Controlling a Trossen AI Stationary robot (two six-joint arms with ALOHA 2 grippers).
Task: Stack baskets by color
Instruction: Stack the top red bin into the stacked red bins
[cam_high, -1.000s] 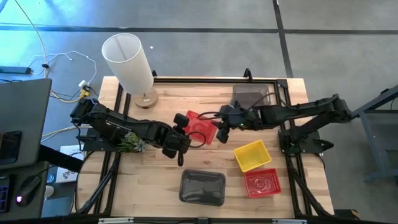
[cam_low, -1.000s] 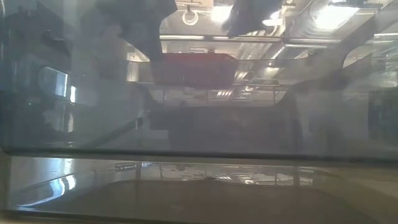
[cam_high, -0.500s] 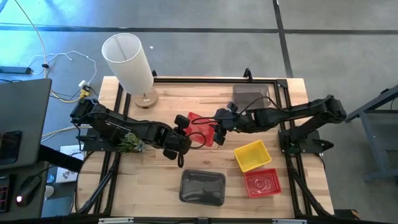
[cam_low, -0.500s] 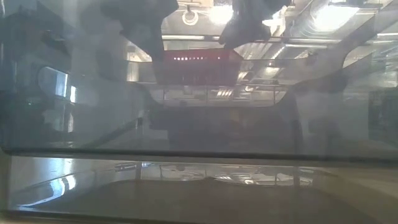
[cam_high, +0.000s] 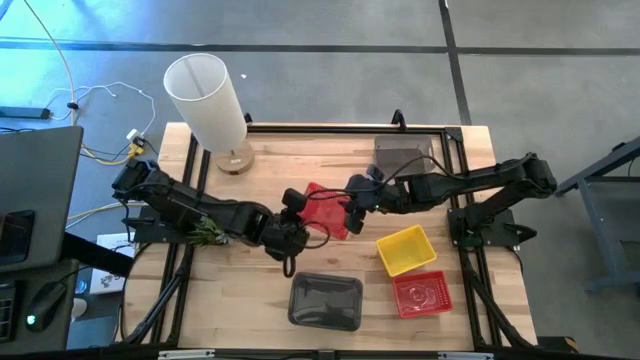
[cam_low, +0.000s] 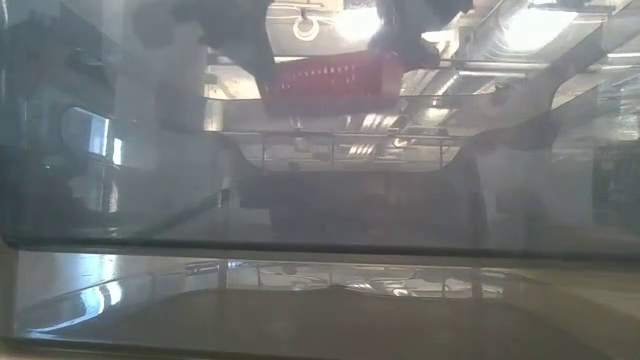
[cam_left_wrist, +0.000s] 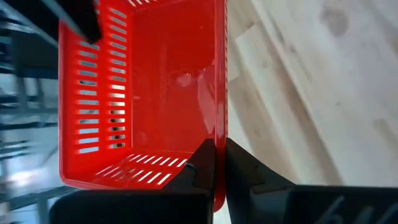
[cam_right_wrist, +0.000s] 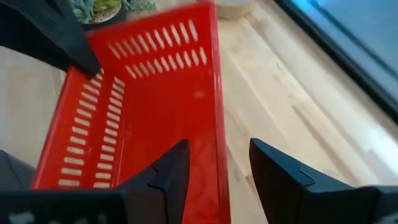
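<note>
The near red basket (cam_high: 422, 294) is empty with flared walls, so I expect the held red basket (cam_high: 327, 208) to nest down inside when I lower it.
A red basket (cam_high: 325, 208) hangs above the table's middle; in the low view this red basket (cam_low: 330, 80) is up high and tilted. My left gripper (cam_left_wrist: 219, 155) is shut on it, coming from the table's left (cam_high: 298, 212). My right gripper (cam_right_wrist: 217, 168) is open at the basket's right end (cam_high: 350, 200). Its fingers stand on either side of the basket's long wall (cam_right_wrist: 214, 93), one over the inside and one outside, with gaps showing. A yellow basket (cam_high: 405, 250), another red one (cam_high: 422, 293) and a grey one (cam_high: 325, 300) rest on the table's near part. My left gripper pinches the red basket's long side wall (cam_left_wrist: 217, 124) near the corner by a short end, one finger inside and one outside. The fingers slant down from the table's left and lie along that wall. The basket is lifted clear of the table and tilted.
A tall white lamp shade (cam_high: 205, 100) stands at the far left corner. A grey basket (cam_high: 402, 155) sits at the far right. A small plant (cam_high: 210, 228) lies under the left arm. A translucent grey wall (cam_low: 320, 200) fills most of the low view.
My right gripper has come down and toward the table's left, so that its open fingers now stand over the red basket's right end. The basket, held by my left gripper, has risen a little and tilted, its right end higher in the low view.
</note>
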